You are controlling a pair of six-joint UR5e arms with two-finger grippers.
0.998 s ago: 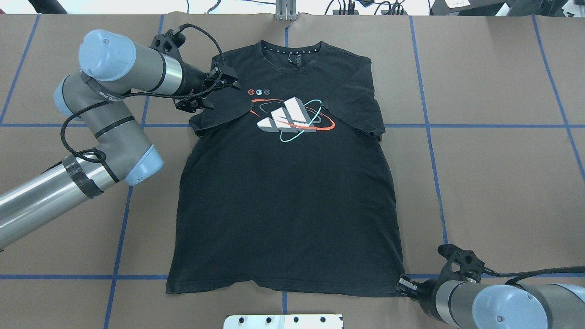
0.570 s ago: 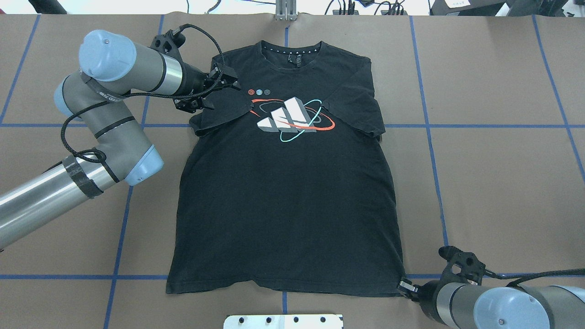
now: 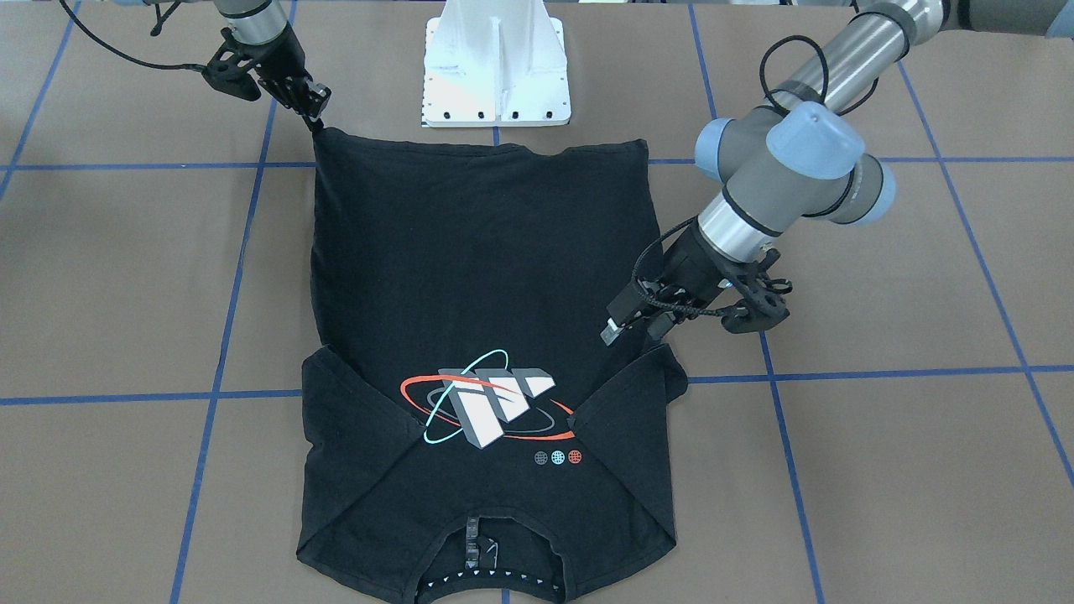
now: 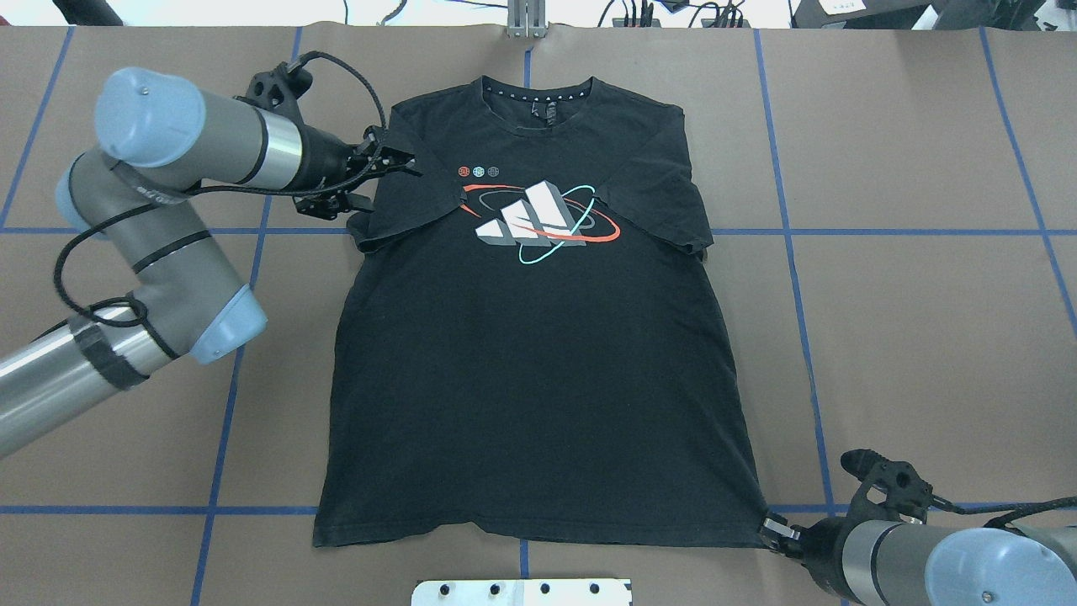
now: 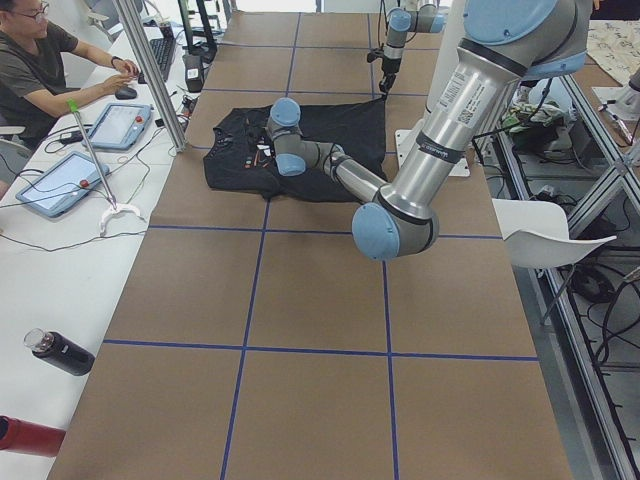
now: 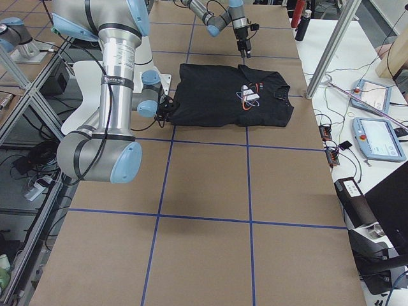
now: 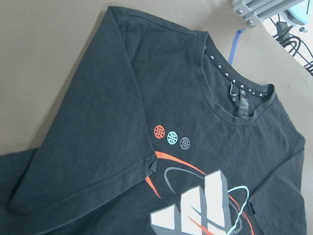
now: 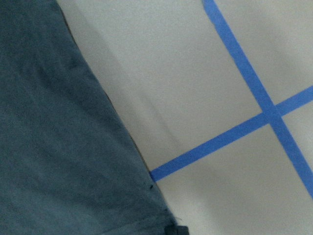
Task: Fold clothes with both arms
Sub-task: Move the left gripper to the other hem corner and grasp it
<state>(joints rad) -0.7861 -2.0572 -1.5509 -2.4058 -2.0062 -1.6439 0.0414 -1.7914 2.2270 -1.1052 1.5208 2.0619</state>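
My gripper will make the black T-shirt fold over its graphic and ripple when it carries the hem toward the collar, because the hem edge lies wavy.
The black T-shirt lies flat, chest graphic up, collar at the far edge and both short sleeves folded in over the chest. My left gripper hovers open at the folded left sleeve, with nothing between its fingers; the front-facing view shows it just above the sleeve edge. The left wrist view looks down on the shirt's collar and sleeve. My right gripper is shut on the shirt's near right hem corner, which is drawn to a point. The right wrist view shows that hem edge.
Blue tape lines grid the brown table. The white pedestal base stands just behind the hem. A metal bracket sits at the far edge. A person works at a side bench with tablets and bottles.
My left arm has drawn back to the left, off the chest toward the sleeve edge. My right gripper has moved right, pulling the hem corner outward and stretching the shirt's right side.
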